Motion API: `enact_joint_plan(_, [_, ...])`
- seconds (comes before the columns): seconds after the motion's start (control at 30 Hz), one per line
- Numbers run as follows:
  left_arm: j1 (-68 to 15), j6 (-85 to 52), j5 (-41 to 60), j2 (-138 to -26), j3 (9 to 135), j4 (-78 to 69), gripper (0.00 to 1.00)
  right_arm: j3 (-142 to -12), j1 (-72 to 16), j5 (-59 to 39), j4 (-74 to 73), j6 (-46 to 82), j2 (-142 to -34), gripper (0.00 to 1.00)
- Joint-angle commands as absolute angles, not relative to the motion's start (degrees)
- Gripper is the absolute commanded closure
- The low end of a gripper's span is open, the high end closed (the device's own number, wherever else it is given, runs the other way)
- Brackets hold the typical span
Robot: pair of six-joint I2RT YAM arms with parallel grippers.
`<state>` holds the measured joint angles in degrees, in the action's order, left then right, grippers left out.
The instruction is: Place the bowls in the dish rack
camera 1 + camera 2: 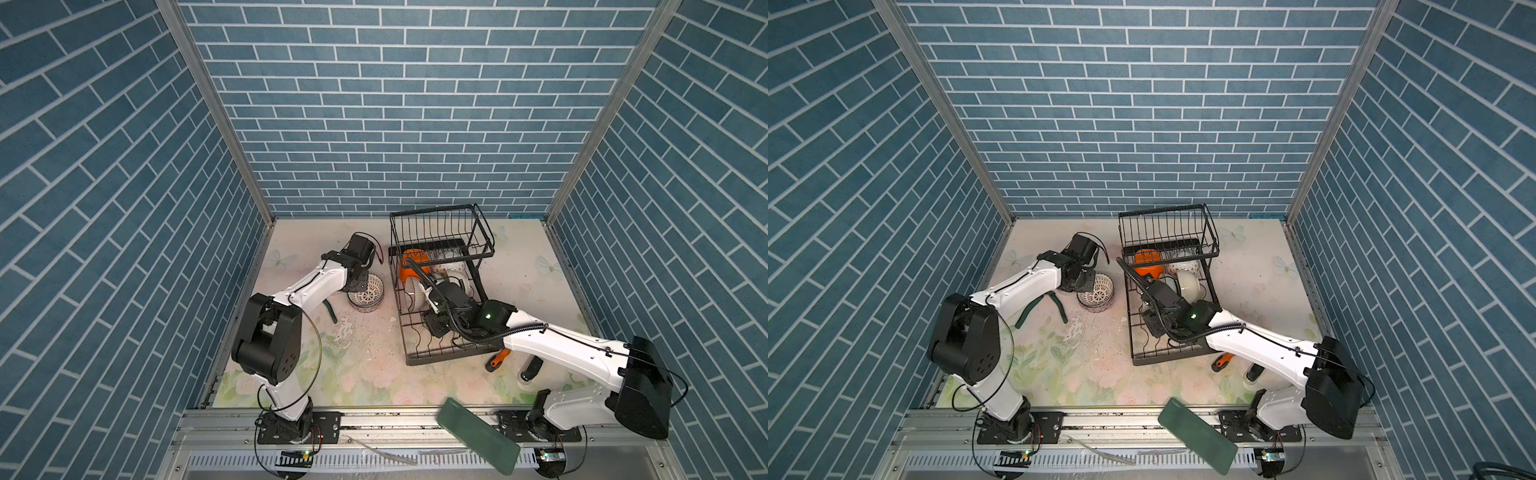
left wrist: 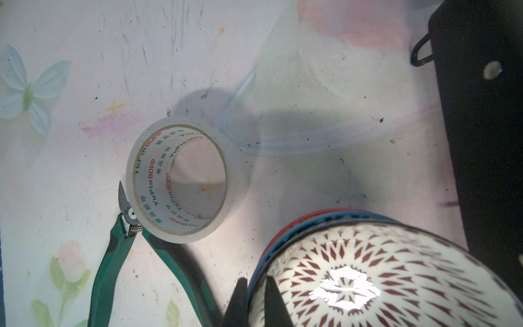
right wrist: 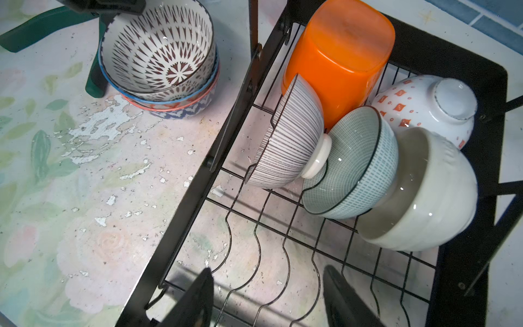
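Next, I let go with my left gripper and move it back before my right gripper takes the rack-side rim (image 1: 382, 290), because my left gripper is holding the top bowl's rim (image 2: 265, 268) away from the rack.
A stack of patterned bowls (image 1: 368, 293) (image 3: 158, 51) stands on the table left of the black wire dish rack (image 1: 409, 357) (image 3: 198, 181). My left gripper (image 2: 256, 300) (image 1: 359, 286) is shut on the left rim of the top bowl (image 2: 368, 269), one finger inside and one outside. In the rack's lower tier, an orange cup (image 3: 339, 56), a striped bowl (image 3: 294, 136), a green-dotted bowl (image 3: 356, 161), a cream bowl (image 3: 424, 192) and a white bowl with orange marks (image 3: 418, 104) lean together. My right gripper (image 3: 268, 297) hangs open over the bare slot dividers, holding nothing.
A white tape roll (image 2: 181, 181) and green-handled pliers (image 2: 113, 254) (image 1: 330, 311) lie close beside the stack. An orange-handled tool (image 1: 496, 359) and a black cylinder (image 1: 532, 368) lie by the rack's front right corner. A dark green flat piece (image 1: 478, 434) rests on the front rail.
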<state>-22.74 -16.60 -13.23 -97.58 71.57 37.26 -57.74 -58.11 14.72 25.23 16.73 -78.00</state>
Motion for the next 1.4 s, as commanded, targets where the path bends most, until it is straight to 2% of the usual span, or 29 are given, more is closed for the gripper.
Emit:
enact_joint_plan(0.0, [-22.41, -15.57, -12.62, -94.89, 69.88, 36.3, 0.87, -56.51, -57.94, 14.48, 24.97, 19.09, -78.83, 0.37])
enact_joint_plan(0.27, [-22.45, -14.88, -9.58, -93.07, 68.81, 35.88, 0.88, -57.13, -57.91, 14.29, 25.17, 18.81, -79.71, 0.38])
enact_joint_plan(0.33, [-22.49, -14.98, -9.93, -92.97, 68.87, 35.88, 0.73, -57.15, -57.92, 14.32, 25.1, 18.72, -79.72, 0.38])
enact_joint_plan(0.43, [-22.38, -15.66, -10.76, -92.94, 69.21, 36.94, 0.56, -57.22, -57.88, 14.37, 25.27, 18.68, -79.94, 0.38])
enact_joint_plan(0.73, [-21.52, -19.89, -10.05, -93.66, 68.39, 39.77, 0.4, -57.21, -57.9, 14.19, 25.38, 18.63, -80.16, 0.38])
enact_joint_plan(0.97, [-21.13, -20.61, -8.06, -96.3, 67.66, 38.38, 0.42, -56.54, -57.92, 14.45, 25.22, 18.81, -79.28, 0.38])
enact_joint_plan(1.23, [-21.11, -20.26, -9.5, -96.6, 67.67, 39.44, 0.66, -55.85, -57.9, 14.77, 24.72, 19.18, -78.79, 0.38])
enact_joint_plan(1.37, [-21.16, -20.0, -10.72, -95.32, 67.5, 40.42, 0.72, -55.85, -57.88, 14.59, 24.46, 19.18, -78.83, 0.38])
